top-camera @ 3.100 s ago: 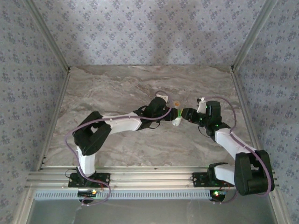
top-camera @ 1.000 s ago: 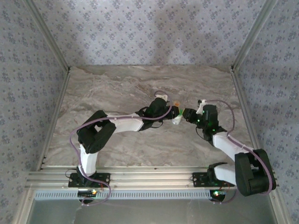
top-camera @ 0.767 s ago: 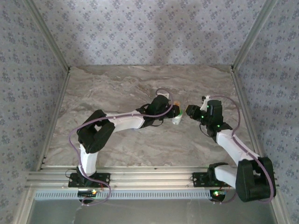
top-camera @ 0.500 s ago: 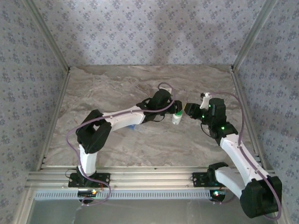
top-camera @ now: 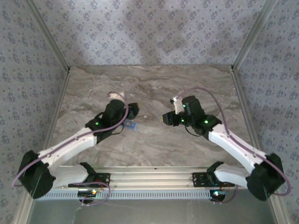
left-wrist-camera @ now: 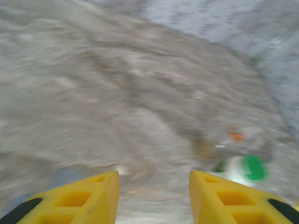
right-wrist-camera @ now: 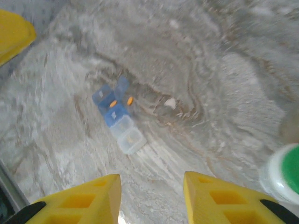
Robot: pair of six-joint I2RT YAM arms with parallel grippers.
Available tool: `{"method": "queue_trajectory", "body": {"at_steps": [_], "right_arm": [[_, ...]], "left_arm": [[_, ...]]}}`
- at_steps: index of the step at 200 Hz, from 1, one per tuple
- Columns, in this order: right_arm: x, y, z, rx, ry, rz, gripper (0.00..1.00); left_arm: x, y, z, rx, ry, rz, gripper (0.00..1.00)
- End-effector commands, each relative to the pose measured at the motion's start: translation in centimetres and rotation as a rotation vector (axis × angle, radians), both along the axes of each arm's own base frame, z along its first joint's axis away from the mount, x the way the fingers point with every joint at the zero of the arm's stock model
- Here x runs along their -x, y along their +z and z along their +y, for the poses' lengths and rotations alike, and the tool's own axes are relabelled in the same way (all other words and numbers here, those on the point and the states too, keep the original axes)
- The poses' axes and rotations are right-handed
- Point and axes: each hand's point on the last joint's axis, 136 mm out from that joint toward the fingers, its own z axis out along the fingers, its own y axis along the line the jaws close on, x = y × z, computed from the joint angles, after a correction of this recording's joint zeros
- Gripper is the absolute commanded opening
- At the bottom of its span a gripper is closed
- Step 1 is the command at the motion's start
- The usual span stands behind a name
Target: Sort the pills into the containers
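The pill organiser is loose with its blue lid open (right-wrist-camera: 122,85), so the robot's right gripper should keep the clear end (right-wrist-camera: 131,141) steady while the left gripper closes the pill organiser's lid.
A small blue and clear pill organiser (right-wrist-camera: 117,117) lies on the marble table (right-wrist-camera: 219,74), with orange pills (right-wrist-camera: 112,103) in its compartments. One loose orange pill (right-wrist-camera: 170,102) rests just right of it. The same organiser (top-camera: 133,126) sits below my left gripper (top-camera: 131,111) in the top view. A white bottle with a green cap (right-wrist-camera: 286,176) stands close by my right gripper (right-wrist-camera: 152,179), off to its right. The left wrist view is blurred; it shows the green cap (left-wrist-camera: 254,168) and an orange object (left-wrist-camera: 237,136) ahead on the right of my left gripper (left-wrist-camera: 153,179). Both grippers stand open and hold nothing.
Patterned walls (top-camera: 149,32) close in the table at the back and sides, with metal posts at the corners. A metal rail (top-camera: 149,179) runs along the near edge between the arm bases. The left gripper's yellow finger (right-wrist-camera: 11,32) shows at the upper left of the right wrist view.
Both grippers have stayed part open. The left arm swung back and to the left; the right gripper moved left, over where the bottle stood.
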Motion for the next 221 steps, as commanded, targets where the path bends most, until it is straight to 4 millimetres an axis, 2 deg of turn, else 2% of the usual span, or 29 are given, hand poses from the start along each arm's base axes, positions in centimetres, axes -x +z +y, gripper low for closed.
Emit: {"method": "queue_trajectory", "body": {"at_steps": [1,25,47,64,108,144,159,162,176,196,221], "right_arm": [[0.5,-1.2,2.6,0.09,0.126,-0.007,0.43],[0.7,-3.7,5.1,0.154,0.212,0.027,0.46],[1.1,-5.8,7.0,0.227,0.272,0.045,0.46],[1.4,-7.5,8.1,0.308,0.303,0.054,0.48],[1.5,-11.5,8.9,0.474,0.342,0.067,0.57],[1.1,-12.6,10.2,0.505,0.353,0.057,0.64],[1.2,-13.8,10.3,0.534,0.355,0.064,0.66],[0.6,-13.0,11.0,0.518,0.35,0.043,0.66],[0.3,-13.5,11.3,0.531,0.346,0.046,0.66],[-0.4,-14.2,10.9,0.534,0.321,0.058,0.66],[-1.8,-14.5,10.0,0.532,0.281,0.061,0.67]], "left_arm": [[1.6,-5.4,6.0,-0.061,0.129,0.122,0.45],[2.0,-7.9,9.5,0.009,0.195,0.185,0.45],[1.5,-9.4,10.9,0.088,0.214,0.231,0.45],[0.6,-10.1,11.2,0.148,0.209,0.259,0.45],[-1.8,-10.7,9.9,0.191,0.175,0.268,0.45],[-3.4,-11.4,8.9,0.224,0.157,0.287,0.43],[-3.8,-11.8,8.8,0.23,0.162,0.294,0.42],[-3.9,-11.9,8.8,0.23,0.164,0.296,0.42],[-4.1,-12.4,8.6,0.225,0.167,0.302,0.41],[-4.2,-12.8,8.2,0.222,0.158,0.309,0.41],[-4.3,-13.4,6.6,0.203,0.123,0.328,0.41]]}}
